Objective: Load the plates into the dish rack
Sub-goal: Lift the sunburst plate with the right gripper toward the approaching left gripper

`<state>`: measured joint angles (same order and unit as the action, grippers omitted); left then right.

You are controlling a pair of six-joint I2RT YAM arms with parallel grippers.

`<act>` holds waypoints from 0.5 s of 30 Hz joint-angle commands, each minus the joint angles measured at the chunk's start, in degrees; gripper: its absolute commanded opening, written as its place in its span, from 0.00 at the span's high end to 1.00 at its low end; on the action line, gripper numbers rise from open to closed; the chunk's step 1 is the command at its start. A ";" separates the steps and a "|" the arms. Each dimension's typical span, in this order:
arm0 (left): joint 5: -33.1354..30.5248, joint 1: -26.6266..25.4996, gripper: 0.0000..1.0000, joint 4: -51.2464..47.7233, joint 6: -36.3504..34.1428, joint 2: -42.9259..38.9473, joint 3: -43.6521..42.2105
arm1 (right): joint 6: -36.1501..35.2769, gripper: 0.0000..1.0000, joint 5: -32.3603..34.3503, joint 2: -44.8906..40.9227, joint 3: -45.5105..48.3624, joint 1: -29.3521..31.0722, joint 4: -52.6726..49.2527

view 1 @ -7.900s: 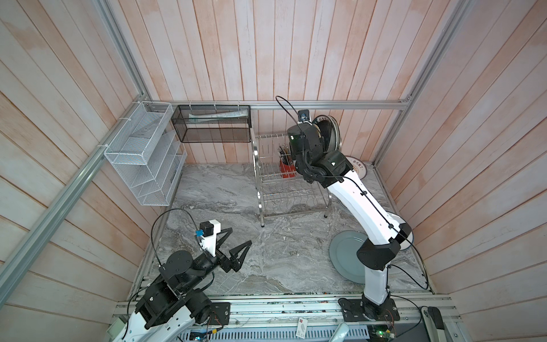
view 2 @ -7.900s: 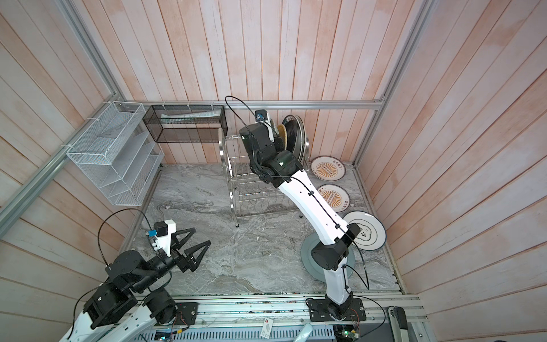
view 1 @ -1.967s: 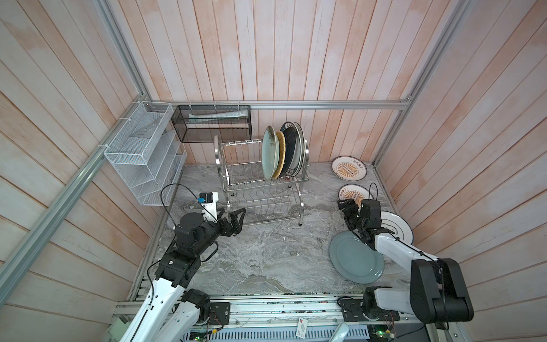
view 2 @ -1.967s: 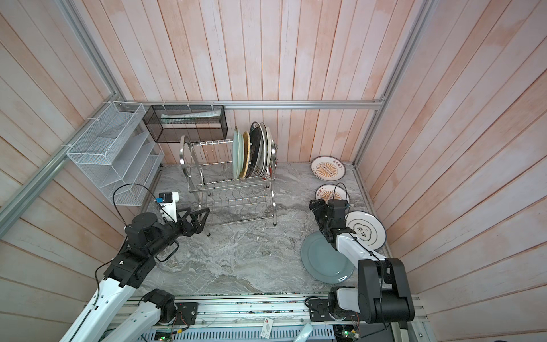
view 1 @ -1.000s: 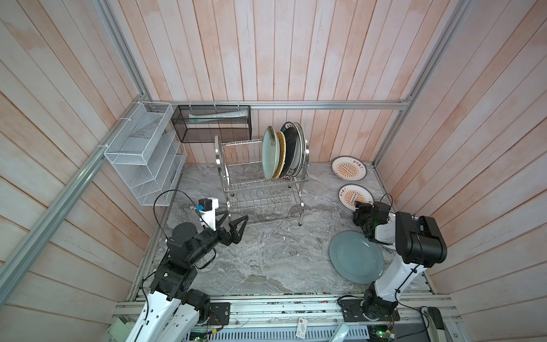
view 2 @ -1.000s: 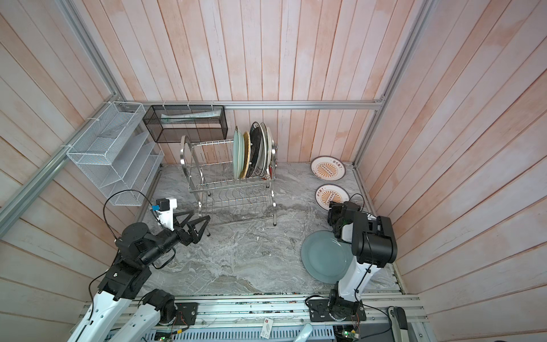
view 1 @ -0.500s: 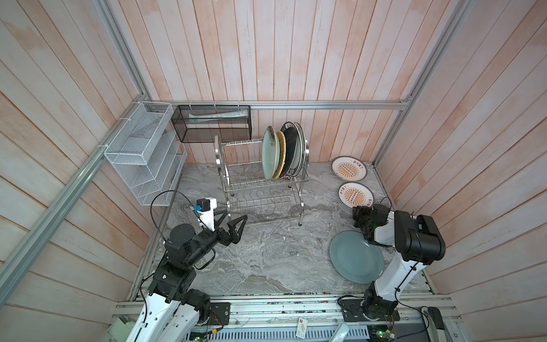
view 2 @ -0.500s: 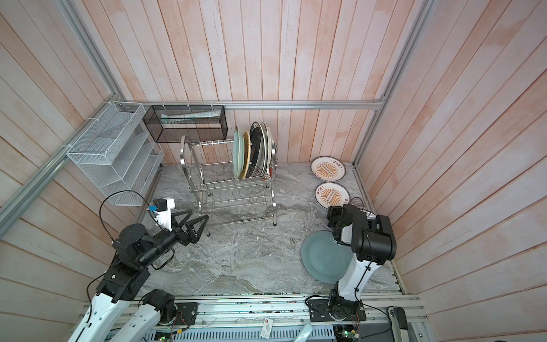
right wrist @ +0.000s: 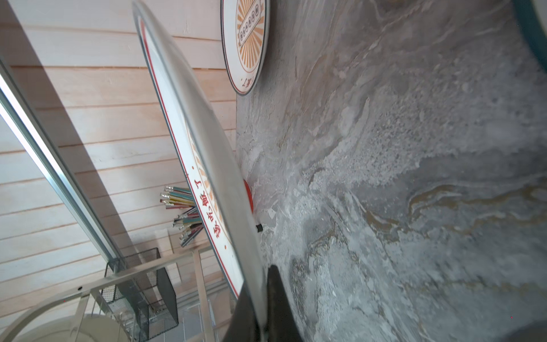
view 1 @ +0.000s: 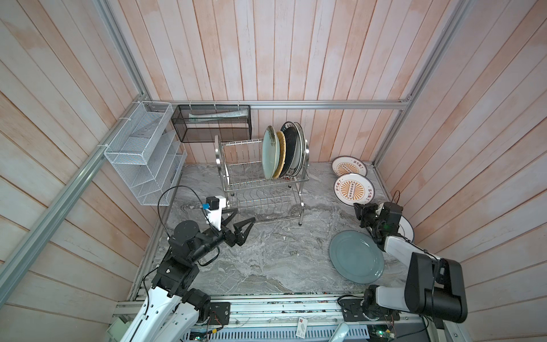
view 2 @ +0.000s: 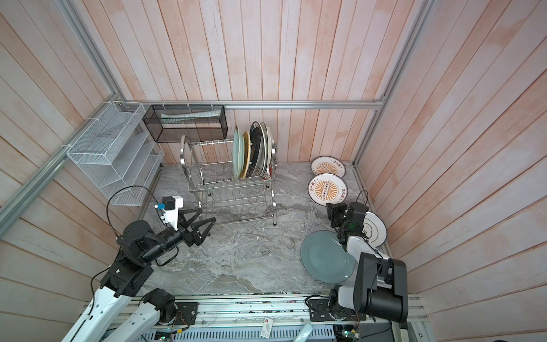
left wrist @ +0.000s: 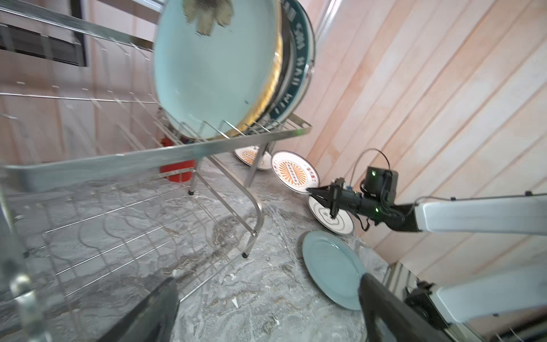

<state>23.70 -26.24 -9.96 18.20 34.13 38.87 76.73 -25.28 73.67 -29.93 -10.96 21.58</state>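
Observation:
The rack's open slots lie past the mint plate, far from my right gripper, so next my left gripper takes the sunburst plate's rim and loads it.
My right gripper is shut on the near rim of an orange-sunburst plate, which tilts up off the marble table. A second sunburst plate, a grey-blue plate and a white dark-emblem plate, partly under the right arm, lie flat. The dish rack holds a mint plate, a yellow one, a black one and a white one upright on its top tier. My left gripper hangs open and empty by the rack's front left corner.
A white mesh organiser hangs on the left wall and a black mesh basket on the back wall. A red cup with pencils stands behind the rack. Wooden walls close in the table on three sides.
My right gripper has shut on the sunburst plate's rim and lifted the whole plate off the table. The left arm has hardly moved.

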 commanded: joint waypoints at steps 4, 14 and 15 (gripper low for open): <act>-13.35 -20.91 0.05 9.45 -12.95 4.99 -1.06 | -11.51 1.00 -5.09 -10.91 -7.71 0.40 -27.45; -29.17 -42.07 0.06 20.72 -39.26 31.75 8.15 | -18.76 1.00 -8.12 -14.96 -15.35 0.66 -49.09; -30.68 -42.91 0.07 22.62 -41.83 34.54 9.05 | -19.09 1.00 -8.14 -15.49 -15.90 0.74 -50.46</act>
<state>0.05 -67.46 5.78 -12.53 64.77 44.53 60.95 -31.81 60.10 -42.92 -10.52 -21.32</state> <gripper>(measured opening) 0.936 0.064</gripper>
